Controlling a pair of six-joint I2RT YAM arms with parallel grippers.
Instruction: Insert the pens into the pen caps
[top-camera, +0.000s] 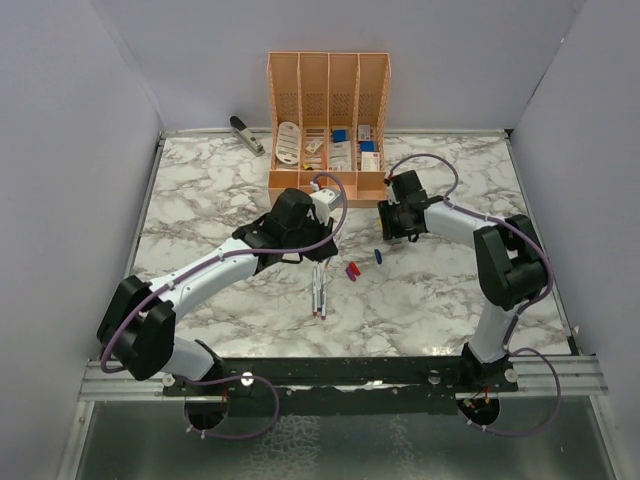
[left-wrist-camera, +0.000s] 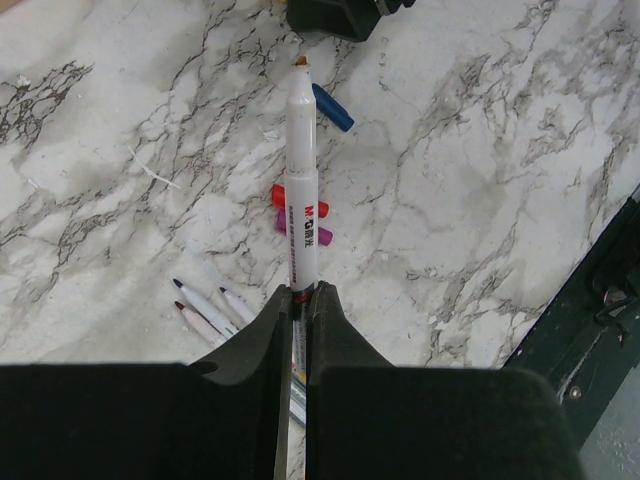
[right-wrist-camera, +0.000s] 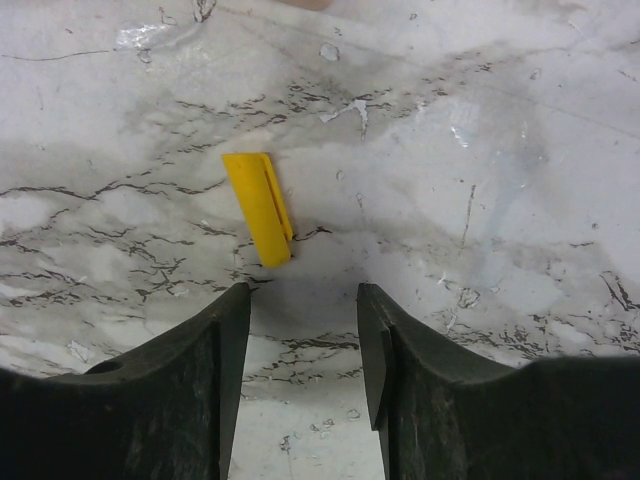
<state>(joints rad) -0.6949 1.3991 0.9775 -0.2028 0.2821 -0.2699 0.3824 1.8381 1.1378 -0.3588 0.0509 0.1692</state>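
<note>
The yellow cap (right-wrist-camera: 257, 203) is lying at a slant in front of my right gripper's open fingers, so I should move the fingers forward around the yellow cap's near end (right-wrist-camera: 272, 246) before I close them.
My left gripper (left-wrist-camera: 303, 292) is shut on a white-grey pen (left-wrist-camera: 300, 190) and holds it above the marble, its small brownish tip pointing away. Under it lie a red cap (left-wrist-camera: 277, 194), a purple cap (left-wrist-camera: 324, 238) and, farther off, a blue cap (left-wrist-camera: 333, 108). Three more pens (left-wrist-camera: 205, 310) lie to the left, seen from above as a bundle (top-camera: 318, 290). My right gripper (right-wrist-camera: 303, 300) is open just above the table, with a yellow cap (right-wrist-camera: 259, 208) lying flat slightly ahead of its left finger. I see no green cap.
A peach organiser (top-camera: 328, 95) with white and blue items stands at the back centre, close behind both grippers (top-camera: 320, 238) (top-camera: 399, 230). A grey stapler (top-camera: 247, 133) lies at the back left. The right gripper's dark body (left-wrist-camera: 335, 15) is just beyond the blue cap.
</note>
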